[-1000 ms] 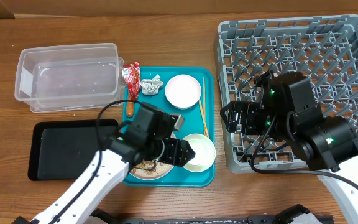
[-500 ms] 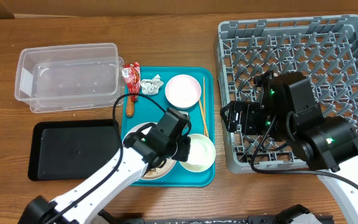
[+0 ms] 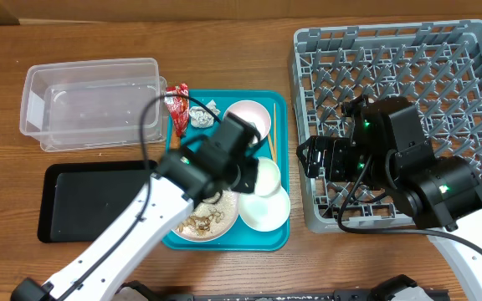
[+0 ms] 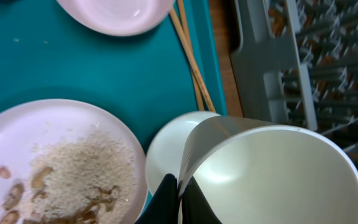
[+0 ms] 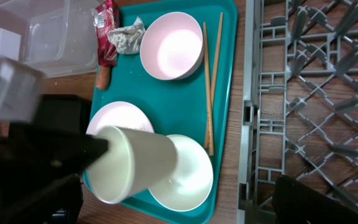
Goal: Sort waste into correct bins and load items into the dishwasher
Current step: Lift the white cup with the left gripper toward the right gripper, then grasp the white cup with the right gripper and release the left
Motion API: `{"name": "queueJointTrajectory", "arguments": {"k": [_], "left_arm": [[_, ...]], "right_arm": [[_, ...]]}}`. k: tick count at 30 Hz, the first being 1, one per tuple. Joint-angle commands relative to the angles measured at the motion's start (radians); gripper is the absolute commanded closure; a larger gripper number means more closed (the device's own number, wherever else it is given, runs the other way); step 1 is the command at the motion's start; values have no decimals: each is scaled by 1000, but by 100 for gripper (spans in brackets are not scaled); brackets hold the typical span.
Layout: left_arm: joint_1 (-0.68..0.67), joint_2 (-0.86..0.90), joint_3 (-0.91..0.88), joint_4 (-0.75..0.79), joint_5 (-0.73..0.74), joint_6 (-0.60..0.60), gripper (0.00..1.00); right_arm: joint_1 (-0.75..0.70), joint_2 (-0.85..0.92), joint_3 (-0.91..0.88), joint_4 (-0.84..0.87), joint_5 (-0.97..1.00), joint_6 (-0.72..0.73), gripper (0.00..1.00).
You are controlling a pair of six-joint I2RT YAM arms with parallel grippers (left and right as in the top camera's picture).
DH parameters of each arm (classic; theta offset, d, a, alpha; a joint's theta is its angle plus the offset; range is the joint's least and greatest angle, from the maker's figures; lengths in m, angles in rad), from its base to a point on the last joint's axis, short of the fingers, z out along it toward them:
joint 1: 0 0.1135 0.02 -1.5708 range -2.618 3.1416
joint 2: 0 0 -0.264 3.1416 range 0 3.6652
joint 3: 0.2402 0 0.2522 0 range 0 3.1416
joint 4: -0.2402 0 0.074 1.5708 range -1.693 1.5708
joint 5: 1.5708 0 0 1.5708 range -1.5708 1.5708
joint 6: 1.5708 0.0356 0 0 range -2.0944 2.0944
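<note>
The white cup (image 4: 194, 163) is held by its rim in my left gripper, over the side of the tray next to the dish rack, so my right gripper should grab its base (image 5: 168, 157) and put the cup in the rack.
My left gripper (image 3: 245, 177) (image 4: 180, 194) is shut on the rim of a white cup (image 3: 266, 176) (image 4: 272, 174) (image 5: 135, 165). The cup hangs tilted above the teal tray (image 3: 224, 242), partly over a white bowl (image 3: 264, 211) (image 4: 166, 146) (image 5: 191, 177). To the left of the bowl lies a plate with food scraps (image 3: 201, 221) (image 4: 55, 162). A pale pink bowl (image 3: 248, 117) (image 5: 171, 45) and chopsticks (image 3: 272, 142) (image 5: 211, 81) lie further back. My right gripper (image 3: 310, 157) (image 5: 186, 199) stands open over the left edge of the grey dish rack (image 3: 408, 50) (image 5: 316, 62).
A clear plastic bin (image 3: 90, 100) stands at the back left, with a black tray (image 3: 90, 201) in front of it. A red wrapper (image 3: 176, 102), crumpled foil (image 5: 126, 36) and a sausage piece (image 5: 103, 76) lie at the teal tray's far left corner.
My left gripper has closed on the cup's rim and lifted it from the bowl, moving toward the tray's middle. The right arm has stayed still.
</note>
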Motion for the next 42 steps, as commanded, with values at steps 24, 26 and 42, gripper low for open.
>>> {"name": "queueJointTrajectory", "arguments": {"k": [24,26,42], "left_arm": [[661,3,73,-6,1402,182,96],[647,3,73,-6,1402,185,96],[629,3,73,-6,1389,185,96]], "right_arm": [[61,76,19,364,-656,-250,9],[72,85,19,386,-666,-266,8],[108,89,19,561,-791,-267,23]]}}
